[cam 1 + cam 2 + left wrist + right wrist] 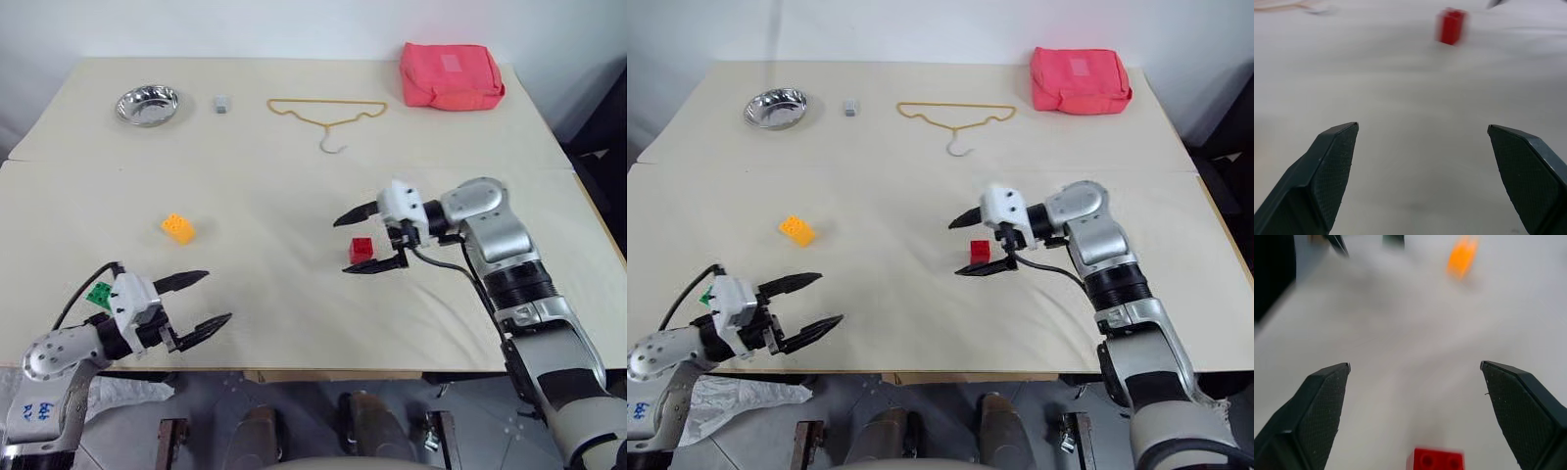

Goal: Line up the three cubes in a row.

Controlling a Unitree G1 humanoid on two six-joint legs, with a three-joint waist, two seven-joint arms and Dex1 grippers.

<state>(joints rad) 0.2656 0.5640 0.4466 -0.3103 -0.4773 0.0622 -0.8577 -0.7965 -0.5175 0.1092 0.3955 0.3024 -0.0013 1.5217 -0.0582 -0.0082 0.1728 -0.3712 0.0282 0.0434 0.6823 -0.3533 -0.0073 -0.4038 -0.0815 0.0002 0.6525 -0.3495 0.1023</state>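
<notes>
The green cube (99,294) is behind the left gripper's fingers, so the robot's left gripper should move back, grip the green cube and put it down next to the red cube.
The red cube (361,250) rests on the cream table, right of the middle. My right gripper (343,245) is open, its two fingers spread on either side of the cube without touching it. In the right wrist view the red cube (1437,460) lies low between the fingers. The orange-yellow cube (177,228) stands alone at the left of the middle. The green cube (99,294) lies near the front left edge, partly hidden behind my left hand. My left gripper (217,296) is open and empty, pointing across the table toward the red cube (1451,26).
Along the far side are a steel bowl (147,105), a tiny grey block (221,103), a yellow wire hanger (328,116) and a pink pouch (451,75). The table's front edge (323,370) runs on the near side of my left gripper.
</notes>
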